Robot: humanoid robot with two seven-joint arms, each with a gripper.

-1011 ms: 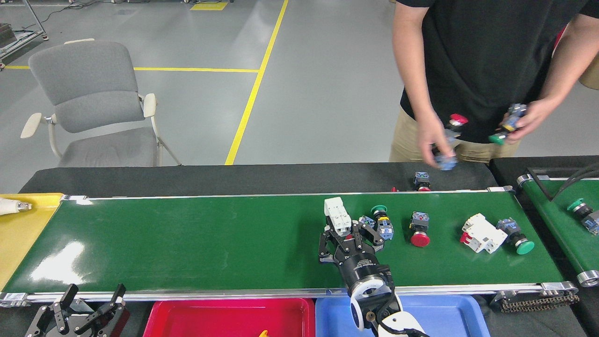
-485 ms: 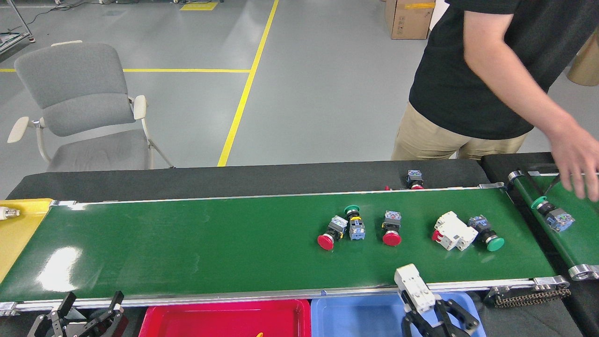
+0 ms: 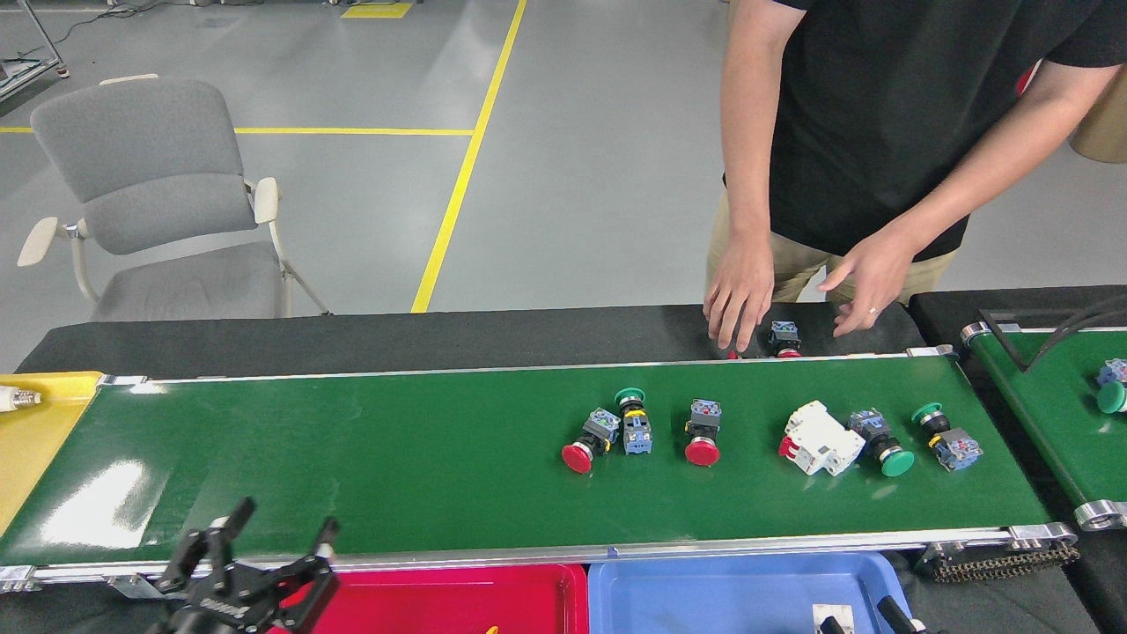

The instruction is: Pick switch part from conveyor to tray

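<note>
I expect the red-capped switch part (image 3: 592, 440) to keep moving along toward the yellow tray (image 3: 47, 428) until I pick the part up, because the tray is at the end of the belt.
The conveyor (image 3: 352, 458) runs across the head view with several switch parts on it: a red-capped one (image 3: 585, 445), a green-and-blue one (image 3: 632, 421), a red mushroom one (image 3: 703, 433), a white breaker (image 3: 819, 438) and two green-capped ones (image 3: 880, 445) (image 3: 946, 436). My left gripper (image 3: 282, 524) stands open and empty over the belt's near rail, left of the red tray (image 3: 423, 586). Only the tips of my right gripper (image 3: 858, 618) show at the bottom edge over the blue tray (image 3: 731, 586), beside a white part (image 3: 832, 615). Whether it grips that part is hidden.
A person stands behind the belt, both hands (image 3: 740, 295) low beside a switch part (image 3: 784, 339) on the black table. A smaller green belt (image 3: 1039, 396) at right carries a green-capped part (image 3: 1111, 387). A yellow tray (image 3: 35, 431) holds a bulb at left. A grey chair (image 3: 150, 194) stands behind.
My right gripper dropped with the white part to the bottom edge over the blue tray. My left gripper rose and shifted right. The parts rode left, and another green-capped one appeared at right.
</note>
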